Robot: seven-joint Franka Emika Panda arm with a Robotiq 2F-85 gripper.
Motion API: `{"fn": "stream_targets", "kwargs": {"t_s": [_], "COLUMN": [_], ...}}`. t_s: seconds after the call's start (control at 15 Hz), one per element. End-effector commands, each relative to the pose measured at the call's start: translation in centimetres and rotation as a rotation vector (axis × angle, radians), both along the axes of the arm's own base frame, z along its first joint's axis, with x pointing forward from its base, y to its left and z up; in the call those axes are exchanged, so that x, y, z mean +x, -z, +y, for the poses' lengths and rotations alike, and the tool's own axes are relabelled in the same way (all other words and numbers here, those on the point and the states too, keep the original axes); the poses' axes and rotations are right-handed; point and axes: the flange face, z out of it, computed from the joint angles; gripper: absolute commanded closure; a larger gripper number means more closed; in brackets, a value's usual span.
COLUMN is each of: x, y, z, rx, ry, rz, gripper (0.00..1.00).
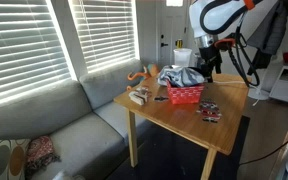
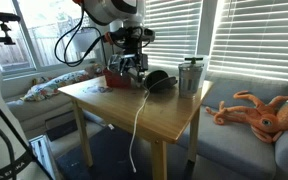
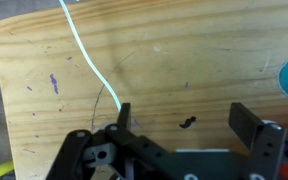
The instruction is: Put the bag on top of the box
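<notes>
I expect the heaped cloth (image 1: pixel 181 76) to keep the bag up above the box when I lower it, because grey cloth bulges over the red box's rim (image 1: pixel 185 88).
A red basket-like box (image 1: pixel 187 95) holding grey and dark cloth stands mid-table; it also shows in an exterior view (image 2: pixel 117 77). A light snack bag (image 1: pixel 139 96) lies on the table's left part. A small dark packet (image 1: pixel 210 112) lies near the front right. My gripper (image 1: pixel 208 68) hangs above the table just behind the red box, seen also in an exterior view (image 2: pixel 132 62). In the wrist view my gripper (image 3: pixel 184 112) is open and empty over bare wood, with a pale cable (image 3: pixel 89 55) beside its left finger.
A round black thing (image 2: pixel 159 80) and a metal cup (image 2: pixel 191 75) stand on the table. A white cable (image 2: pixel 139 120) hangs over the table edge. An orange octopus plush (image 2: pixel 259 112) lies on the sofa (image 1: pixel 64 125). A white cup (image 1: pixel 182 57) is at the back.
</notes>
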Motion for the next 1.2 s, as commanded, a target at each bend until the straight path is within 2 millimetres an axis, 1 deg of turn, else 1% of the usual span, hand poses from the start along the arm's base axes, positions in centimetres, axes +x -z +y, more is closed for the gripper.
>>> {"fn": "stream_targets", "kwargs": {"t_s": [0.0, 0.33, 0.6, 0.73, 0.93, 1.0, 1.13], "x": [0.0, 0.7, 1.4, 2.0, 3.1, 3.3, 3.8], "y": [0.0, -1.6, -2.4, -2.7, -2.9, -3.0, -3.0], "z": [0.0, -0.8, -0.4, -0.2, -0.4, -0.4, -0.6], "rx": [0.0, 0.021, 0.034, 0.044, 0.061, 0.072, 0.08], "ry": [0.0, -0.007, -0.027, -0.024, -0.014, -0.014, -0.01], "rz": [0.001, -0.136, -0.222, -0.266, -0.338, -0.355, -0.382], "gripper": [0.0, 0.0, 0.0, 0.0, 0.0, 0.01, 0.18]}}
